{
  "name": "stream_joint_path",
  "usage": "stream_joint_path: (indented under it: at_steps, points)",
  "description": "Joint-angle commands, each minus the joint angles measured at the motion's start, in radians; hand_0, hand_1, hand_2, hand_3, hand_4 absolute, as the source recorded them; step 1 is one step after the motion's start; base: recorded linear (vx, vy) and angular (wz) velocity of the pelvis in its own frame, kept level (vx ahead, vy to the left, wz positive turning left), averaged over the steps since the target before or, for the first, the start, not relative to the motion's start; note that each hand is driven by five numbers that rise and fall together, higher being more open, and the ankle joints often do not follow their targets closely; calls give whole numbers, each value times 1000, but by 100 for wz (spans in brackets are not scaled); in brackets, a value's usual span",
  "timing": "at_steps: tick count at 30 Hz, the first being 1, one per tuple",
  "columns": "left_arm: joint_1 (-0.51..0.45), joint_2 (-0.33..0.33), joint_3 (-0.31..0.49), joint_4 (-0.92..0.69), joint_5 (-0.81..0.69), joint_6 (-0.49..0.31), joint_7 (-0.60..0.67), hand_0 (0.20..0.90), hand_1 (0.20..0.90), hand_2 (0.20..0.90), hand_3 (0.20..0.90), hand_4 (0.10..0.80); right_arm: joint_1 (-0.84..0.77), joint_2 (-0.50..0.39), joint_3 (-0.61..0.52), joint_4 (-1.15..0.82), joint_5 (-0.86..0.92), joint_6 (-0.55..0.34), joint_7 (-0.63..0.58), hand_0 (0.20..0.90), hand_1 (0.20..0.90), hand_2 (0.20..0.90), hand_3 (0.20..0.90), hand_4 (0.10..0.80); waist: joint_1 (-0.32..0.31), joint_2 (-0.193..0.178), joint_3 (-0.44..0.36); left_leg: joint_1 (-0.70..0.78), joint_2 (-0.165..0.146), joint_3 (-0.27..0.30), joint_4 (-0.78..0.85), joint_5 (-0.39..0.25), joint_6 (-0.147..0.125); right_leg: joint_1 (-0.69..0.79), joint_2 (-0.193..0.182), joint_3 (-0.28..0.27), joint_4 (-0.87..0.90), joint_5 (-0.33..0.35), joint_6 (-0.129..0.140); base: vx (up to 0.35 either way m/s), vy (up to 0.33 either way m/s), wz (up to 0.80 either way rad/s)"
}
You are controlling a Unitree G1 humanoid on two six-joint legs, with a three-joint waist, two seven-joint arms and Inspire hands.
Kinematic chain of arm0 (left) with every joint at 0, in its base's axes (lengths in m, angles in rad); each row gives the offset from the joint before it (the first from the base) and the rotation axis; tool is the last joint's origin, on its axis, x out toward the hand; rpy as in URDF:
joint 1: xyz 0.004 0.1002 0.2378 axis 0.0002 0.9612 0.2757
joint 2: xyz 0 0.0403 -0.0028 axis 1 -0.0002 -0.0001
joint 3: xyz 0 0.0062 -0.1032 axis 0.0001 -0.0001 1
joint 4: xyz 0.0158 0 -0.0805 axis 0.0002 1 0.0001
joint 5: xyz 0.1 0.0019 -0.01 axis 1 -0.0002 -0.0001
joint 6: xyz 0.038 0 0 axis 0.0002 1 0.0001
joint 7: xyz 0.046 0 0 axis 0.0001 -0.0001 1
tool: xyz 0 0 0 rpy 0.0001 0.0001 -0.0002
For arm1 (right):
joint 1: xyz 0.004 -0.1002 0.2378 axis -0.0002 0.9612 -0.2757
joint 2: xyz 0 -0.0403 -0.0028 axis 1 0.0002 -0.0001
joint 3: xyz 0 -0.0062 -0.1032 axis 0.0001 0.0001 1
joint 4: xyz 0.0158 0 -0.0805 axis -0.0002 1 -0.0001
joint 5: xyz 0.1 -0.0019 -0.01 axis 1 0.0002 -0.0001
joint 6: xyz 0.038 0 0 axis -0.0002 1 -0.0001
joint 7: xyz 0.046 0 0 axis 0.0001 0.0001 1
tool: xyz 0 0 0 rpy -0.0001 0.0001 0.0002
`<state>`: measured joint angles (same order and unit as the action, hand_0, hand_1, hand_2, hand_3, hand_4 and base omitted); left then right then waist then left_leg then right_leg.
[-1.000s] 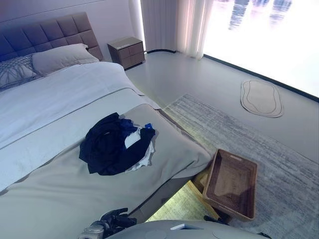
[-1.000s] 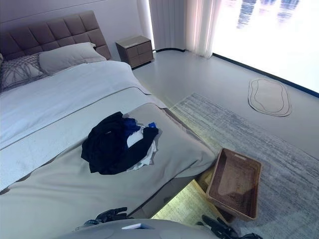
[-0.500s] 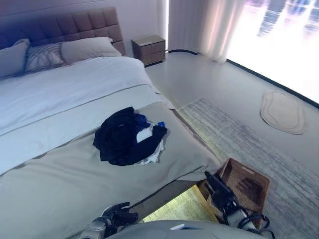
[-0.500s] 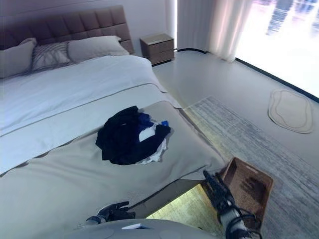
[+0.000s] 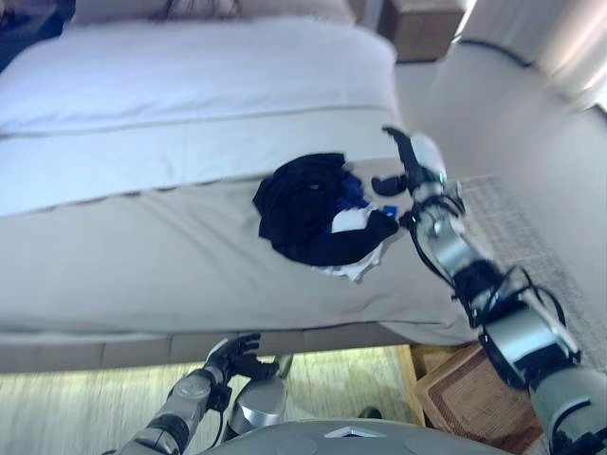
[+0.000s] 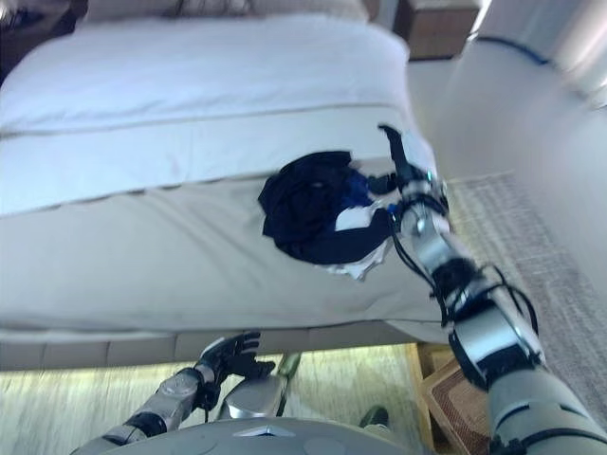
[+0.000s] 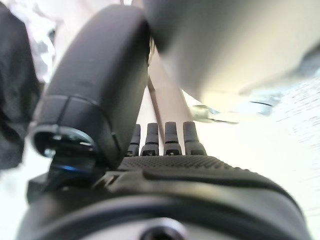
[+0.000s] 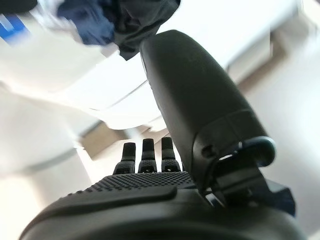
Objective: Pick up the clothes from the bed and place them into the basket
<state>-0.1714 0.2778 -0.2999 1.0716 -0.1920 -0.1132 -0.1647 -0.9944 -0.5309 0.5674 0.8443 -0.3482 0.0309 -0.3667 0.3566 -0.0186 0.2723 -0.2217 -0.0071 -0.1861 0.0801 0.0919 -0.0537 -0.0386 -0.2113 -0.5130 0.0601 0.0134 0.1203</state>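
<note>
Blue and white edges are showing from under the black cloth. The cloth will come off alone and uncover separate pieces when I lift it.
A pile of dark navy clothes with white and blue pieces in it lies on the grey cover near the foot of the bed. My right hand is open, fingers straight and thumb out, just above the bed at the right edge of the pile; I cannot tell if it touches the cloth. Its wrist view shows its straight fingers and the clothes past them. My left hand is open and empty, low in front of the bed's side. The brown wicker basket sits on a low wooden stand at the lower right, partly behind my right arm.
A white duvet covers the far part of the bed. A brown nightstand stands at the far right. A grey rug lies on the floor right of the bed, and a lit strip of floor runs under the bed's side.
The camera has swung down and left. My right arm has risen from beside the basket to the right edge of the clothes pile. My left hand stays low.
</note>
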Motion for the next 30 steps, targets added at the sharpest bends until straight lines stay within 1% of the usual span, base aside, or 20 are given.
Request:
stream_joint_path:
  at_steps: [1, 3, 4, 7, 9, 12, 16, 17, 19, 20, 21, 24, 26, 29, 30]
  points:
    - [87, 130, -51, 42, -12, 10, 15, 900, 900, 900, 900, 800, -172, -38, 81, -77, -70, 3, -103, 900, 900, 900, 900, 800, 87, -26, 82, -26, -67, 30, 15, -105, 92, 24, -56, 53, 189, -39, -13, -81, -32, 42]
    - [86, 131, -46, 40, -30, 0, 17, 900, 900, 900, 900, 800, -192, -38, 95, -65, -69, 8, -101, 900, 900, 900, 900, 800, 95, -26, 91, -41, -68, 26, 21, -103, 91, 15, -59, 48, 196, -37, -12, -29, 13, 27]
    - [93, 135, -31, 26, -66, -20, 17, 900, 900, 900, 900, 800, -222, -36, 112, -44, -77, 24, -90, 900, 900, 900, 900, 800, 113, -26, 111, -61, -69, 20, 26, -100, 89, 3, -64, 41, 205, -29, -9, -20, 24, 20]
    - [99, 155, 13, -3, -108, -26, 23, 900, 900, 900, 900, 800, -272, -31, 144, 32, -84, 65, -16, 900, 900, 900, 900, 800, 150, -35, 148, -97, -66, 2, 16, -85, 84, -21, -67, 13, 215, -22, -1, -23, -26, 22]
    - [102, 172, 29, -7, -123, -26, 17, 900, 900, 900, 900, 800, -315, -27, 178, 137, -72, 103, 68, 900, 900, 900, 900, 800, 178, -40, 172, -115, -59, -8, -9, -64, 79, -31, -66, -20, 220, -28, 2, -8, -19, 33]
    - [100, 173, 31, 8, -146, -49, 0, 900, 900, 900, 900, 800, -350, -16, 189, 254, -67, 150, 160, 900, 900, 900, 900, 800, 194, -34, 194, -135, -59, -13, -22, -48, 77, -45, -72, -46, 234, -35, 1, -13, 36, 23]
    - [101, 164, 27, 11, -147, -65, -11, 900, 900, 900, 900, 800, -386, -1, 184, 313, -83, 230, 210, 900, 900, 900, 900, 800, 210, -18, 210, -150, -63, -23, -13, -46, 79, -69, -94, -70, 279, -44, -1, 13, 66, 17]
    - [101, 163, 27, 11, -147, -66, -12, 900, 900, 900, 900, 800, -388, 0, 183, 316, -84, 239, 215, 900, 900, 900, 900, 800, 210, -17, 211, -151, -63, -23, -12, -46, 79, -70, -95, -71, 281, -45, -1, 3, 35, 15]
    - [102, 163, 24, 17, -146, -75, -19, 900, 900, 900, 900, 800, -398, 4, 180, 339, -98, 297, 277, 900, 900, 900, 900, 800, 213, -11, 214, -155, -63, -24, -8, -46, 78, -80, -102, -75, 294, -48, -1, 4, 13, 8]
    - [105, 167, 26, 9, -141, -73, -18, 900, 900, 900, 900, 800, -398, -4, 190, 354, -90, 323, 318, 467, 467, 467, 395, 295, 214, -11, 214, -153, -58, -23, -12, -45, 77, -78, -100, -77, 289, -50, 1, 10, -26, 3]
    - [105, 171, 28, 5, -138, -71, -17, 900, 900, 900, 900, 800, -401, -11, 197, 355, -78, 322, 310, 300, 300, 300, 200, 100, 212, -12, 214, -148, -56, -24, -17, -45, 76, -75, -99, -77, 281, -48, 3, 7, -43, 3]
    - [109, 176, 26, 18, -133, -81, -14, 900, 900, 900, 900, 800, -418, -18, 194, 333, -83, 299, 250, 300, 300, 300, 200, 100, 202, -14, 205, -130, -47, -18, -26, -48, 73, -64, -98, -69, 274, -45, 6, 0, -47, 0]
    - [110, 177, 24, 23, -132, -82, -9, 900, 900, 900, 900, 800, -435, -22, 197, 312, -57, 276, 177, 300, 300, 300, 200, 100, 193, -14, 196, -118, -41, -14, -33, -50, 70, -58, -94, -59, 267, -50, 6, -11, -45, -4]
    - [122, 170, 19, 37, -129, -89, 2, 900, 900, 900, 900, 800, -466, -40, 179, 199, 25, 223, -23, 300, 300, 300, 200, 100, 170, -16, 168, -89, -34, -5, -48, -51, 63, -38, -82, -38, 247, -64, 3, -16, -27, -7]
    - [125, 166, 21, 41, -128, -90, 6, 900, 900, 900, 900, 800, -469, -55, 156, 125, 48, 213, -96, 300, 300, 300, 200, 100, 158, -18, 156, -79, -32, 0, -53, -53, 62, -28, -78, -32, 238, -65, 3, -27, -21, -10]
